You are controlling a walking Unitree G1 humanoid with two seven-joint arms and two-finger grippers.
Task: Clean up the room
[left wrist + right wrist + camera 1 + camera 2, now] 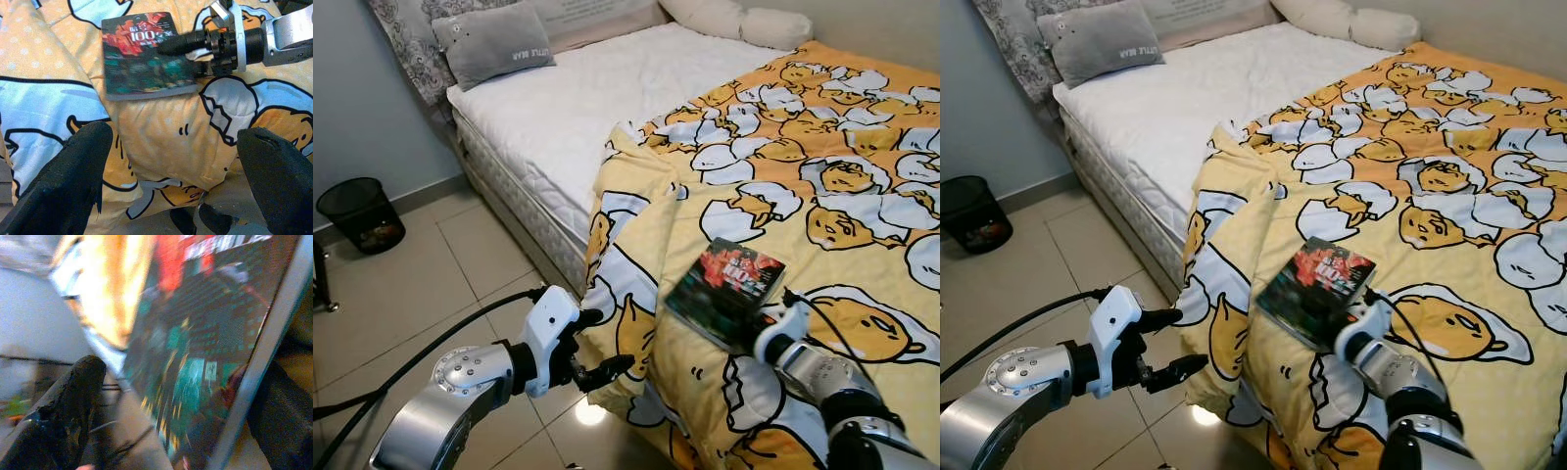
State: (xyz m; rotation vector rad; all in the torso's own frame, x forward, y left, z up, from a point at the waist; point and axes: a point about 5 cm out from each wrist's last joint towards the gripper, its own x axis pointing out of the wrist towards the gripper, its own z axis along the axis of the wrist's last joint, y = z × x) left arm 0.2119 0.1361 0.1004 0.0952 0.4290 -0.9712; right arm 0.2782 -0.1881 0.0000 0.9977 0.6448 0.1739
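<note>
The page edge [264,360] is thick and straight beneath a flat cover. The book [726,292] will stay closed and stiff when I pick it up by its lower edge.
A book [724,282] with a dark red and green cover lies on the yellow egg-print blanket [842,176], near the bed's side edge. My right gripper [756,331] reaches it from the near side and stands open around its near edge. One finger [181,44] lies over the cover, the other [286,406] is under the book. A gap shows between the upper finger [73,396] and the cover. My left gripper [597,345] hovers open beside the bed, just off the hanging blanket corner, holding nothing.
The bare white mattress [597,108] carries a grey pillow [494,41] and cream pillows [744,22] at the head. A black wastebasket [360,213] stands on the tiled floor [431,284] by the wall. A black cable [411,362] trails from my left arm.
</note>
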